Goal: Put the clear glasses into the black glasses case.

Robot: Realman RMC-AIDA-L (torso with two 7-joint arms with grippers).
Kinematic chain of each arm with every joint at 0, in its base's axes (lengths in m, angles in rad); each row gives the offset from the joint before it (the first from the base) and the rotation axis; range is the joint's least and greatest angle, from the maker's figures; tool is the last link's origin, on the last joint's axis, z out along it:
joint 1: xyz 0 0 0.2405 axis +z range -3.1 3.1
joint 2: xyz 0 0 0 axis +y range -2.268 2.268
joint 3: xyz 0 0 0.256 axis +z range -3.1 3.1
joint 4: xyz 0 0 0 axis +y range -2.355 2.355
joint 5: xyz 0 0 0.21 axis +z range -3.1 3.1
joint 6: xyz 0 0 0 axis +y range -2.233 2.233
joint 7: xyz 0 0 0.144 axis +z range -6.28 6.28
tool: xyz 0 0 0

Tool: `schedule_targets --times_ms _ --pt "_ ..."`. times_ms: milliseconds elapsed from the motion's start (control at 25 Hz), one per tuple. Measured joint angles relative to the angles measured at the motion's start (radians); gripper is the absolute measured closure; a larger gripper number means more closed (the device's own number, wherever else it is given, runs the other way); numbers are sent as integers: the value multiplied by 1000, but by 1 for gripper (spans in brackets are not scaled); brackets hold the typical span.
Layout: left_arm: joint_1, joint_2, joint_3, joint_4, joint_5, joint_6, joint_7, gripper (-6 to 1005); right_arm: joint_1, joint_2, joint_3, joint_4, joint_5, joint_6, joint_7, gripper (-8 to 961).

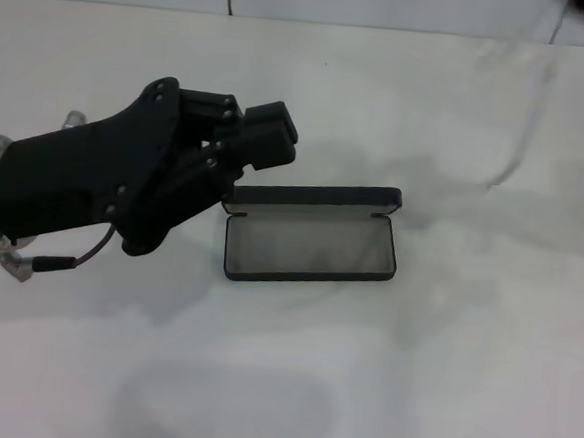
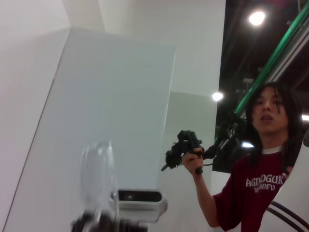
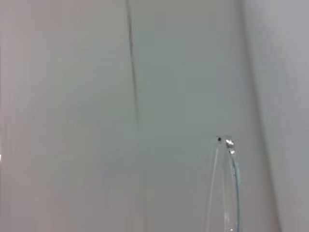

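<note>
My left gripper should meet the glasses above the case's lid (image 1: 319, 195) before they go in, because a clear arm (image 1: 519, 145) sticks out from the glasses in my right gripper.
The black glasses case (image 1: 310, 242) lies open in the middle of the white table, grey lining up and lid hinged back on the far side. My left gripper (image 1: 278, 138) hangs above the table just left of the case's left end, its fingers close together. In the left wrist view a clear lens of the clear glasses (image 2: 96, 176) rises from the dark gripper parts at the frame's lower edge. The right wrist view shows one clear arm of the glasses (image 3: 234, 169) with its small metal hinge. The glasses show only as a clear blur at the upper right in the head view. My right gripper is a dark blur in that view's top right corner.
The white table (image 1: 442, 370) stretches around the case, with a faint shadow near its front edge. A white wall runs along the back. In the left wrist view a person (image 2: 263, 183) in a dark red shirt stands holding a black handheld device.
</note>
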Motion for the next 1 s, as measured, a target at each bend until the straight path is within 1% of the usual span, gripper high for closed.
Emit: schedule_targets --times_ms 80,120,160,240,280,320,360,400,440,480,560,720,840,1000 --pt "-1 0 9 0 11 0 4 917 -7 -10 61 43 66 -45 -1 832" --pt "-13 0 32 0 43 1 6 917 -6 -24 95 101 134 -82 -2 832" --pt "-13 0 32 0 43 1 6 917 -6 -24 95 101 134 -82 -2 832" --pt "-34 -1 67 1 79 1 6 917 -1 -40 103 158 189 -102 -7 832" --pt "-45 -3 90 1 93 1 6 917 2 -46 102 181 206 -105 -13 832" --pt "-64 -9 135 1 106 1 10 917 6 -48 99 196 213 -105 -18 832" --pt "-74 -13 158 0 107 1 16 917 14 -47 97 215 214 -104 -27 832" --pt "-74 -13 158 0 107 1 16 917 23 -43 93 229 213 -102 -34 832" --pt "-80 -15 176 0 102 1 22 917 44 -33 60 256 197 -92 -52 832" --pt "-85 -17 192 0 90 1 28 918 44 -33 60 256 197 -92 -52 832" --pt "-91 -19 215 0 60 1 34 918 66 -22 4 278 179 -73 -67 831" --pt "-89 -19 229 -1 5 1 42 918 90 8 -130 289 136 4 -97 831" --pt "-63 -19 222 -5 -49 0 49 918 97 14 -192 294 123 35 -106 831" --pt "-18 -14 209 -5 -120 -1 49 918 95 14 -225 298 121 67 -112 831"
